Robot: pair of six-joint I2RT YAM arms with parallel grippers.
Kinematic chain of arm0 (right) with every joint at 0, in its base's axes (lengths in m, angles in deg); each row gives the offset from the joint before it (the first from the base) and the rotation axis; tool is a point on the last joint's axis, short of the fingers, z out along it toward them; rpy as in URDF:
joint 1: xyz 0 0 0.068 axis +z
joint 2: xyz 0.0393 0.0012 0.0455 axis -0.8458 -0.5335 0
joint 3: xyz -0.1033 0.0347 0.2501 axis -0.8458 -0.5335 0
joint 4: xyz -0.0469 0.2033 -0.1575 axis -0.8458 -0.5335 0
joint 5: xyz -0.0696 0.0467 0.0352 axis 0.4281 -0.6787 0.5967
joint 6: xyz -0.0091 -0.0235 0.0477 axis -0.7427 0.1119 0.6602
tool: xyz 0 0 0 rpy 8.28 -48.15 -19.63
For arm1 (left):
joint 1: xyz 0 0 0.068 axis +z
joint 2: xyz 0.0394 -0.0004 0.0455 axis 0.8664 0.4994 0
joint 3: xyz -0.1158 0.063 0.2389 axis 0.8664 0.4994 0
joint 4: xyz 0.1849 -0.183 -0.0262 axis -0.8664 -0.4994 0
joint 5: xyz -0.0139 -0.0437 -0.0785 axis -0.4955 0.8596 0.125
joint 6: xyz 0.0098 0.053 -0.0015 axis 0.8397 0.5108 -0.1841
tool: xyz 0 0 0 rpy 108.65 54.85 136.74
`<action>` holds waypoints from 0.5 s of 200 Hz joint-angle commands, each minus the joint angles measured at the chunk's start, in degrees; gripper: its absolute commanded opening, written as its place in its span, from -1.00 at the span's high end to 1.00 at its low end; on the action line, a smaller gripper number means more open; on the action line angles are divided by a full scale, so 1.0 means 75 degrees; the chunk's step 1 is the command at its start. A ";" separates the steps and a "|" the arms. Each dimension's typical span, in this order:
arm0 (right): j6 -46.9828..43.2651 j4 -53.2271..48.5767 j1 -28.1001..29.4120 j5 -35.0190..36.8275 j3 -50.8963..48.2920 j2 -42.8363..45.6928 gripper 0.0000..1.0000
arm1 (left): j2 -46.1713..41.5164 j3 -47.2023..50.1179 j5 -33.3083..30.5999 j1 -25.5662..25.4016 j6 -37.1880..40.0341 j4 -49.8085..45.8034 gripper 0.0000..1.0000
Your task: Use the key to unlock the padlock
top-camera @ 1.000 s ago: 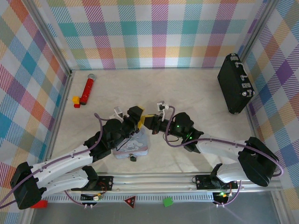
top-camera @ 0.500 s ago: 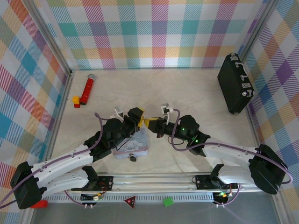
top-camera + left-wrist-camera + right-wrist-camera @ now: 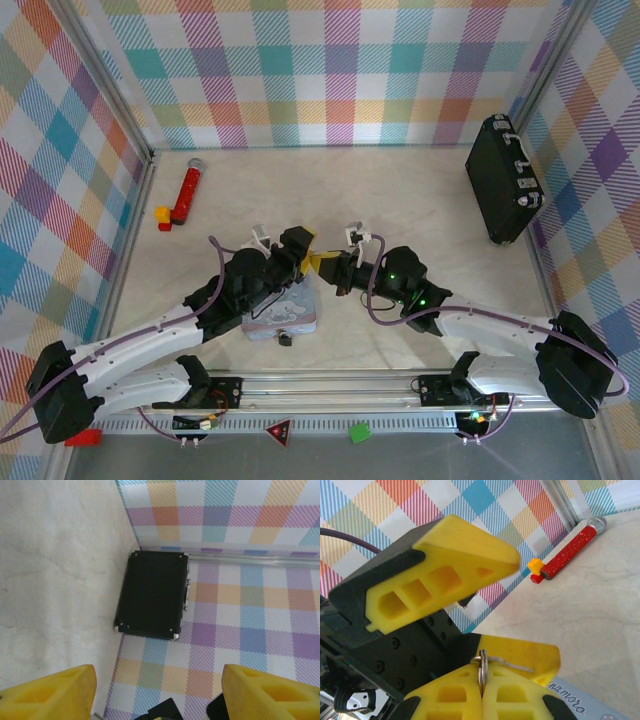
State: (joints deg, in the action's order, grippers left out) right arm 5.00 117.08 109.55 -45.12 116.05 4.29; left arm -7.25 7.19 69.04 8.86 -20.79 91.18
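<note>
Next, I should close my left gripper on the key's blade (image 3: 514, 664) and then open my right gripper, because my right gripper holds the key only by its ring (image 3: 482, 666) and needs to take it by its head instead.
In the right wrist view my right gripper (image 3: 481, 680) is shut on the key (image 3: 483, 668). Its ring is pinched between the yellow pads and the thin blade points right. My left gripper's fingers (image 3: 445, 575) stand open just beyond it, one above and one under the key's blade. From above, the left gripper (image 3: 303, 261) and right gripper (image 3: 326, 265) meet tip to tip above the pale blue tin (image 3: 285, 312). The padlock (image 3: 285, 339) lies on the table by the tin's near edge. In the left wrist view the left gripper (image 3: 157, 682) is open with nothing between its fingers.
A black briefcase (image 3: 503, 180) leans at the right wall and shows ahead in the left wrist view as the briefcase (image 3: 155, 595). A red microphone toy (image 3: 186, 192) with small red and yellow blocks lies at the far left. Checked walls close in the table.
The left gripper narrowed slightly while its wrist shifted slightly right. The right arm drew back a little to the right, with the key still held.
</note>
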 commanded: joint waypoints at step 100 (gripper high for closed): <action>-0.0165 -0.0160 0.0035 0.0091 0.0036 -0.0109 1.00 | -0.0095 -0.0228 0.0273 0.0109 0.0040 -0.0246 -0.10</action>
State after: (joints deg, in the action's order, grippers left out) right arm 3.98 116.92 109.55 -44.53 117.21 2.41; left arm -5.79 6.03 71.71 8.86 -20.92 91.01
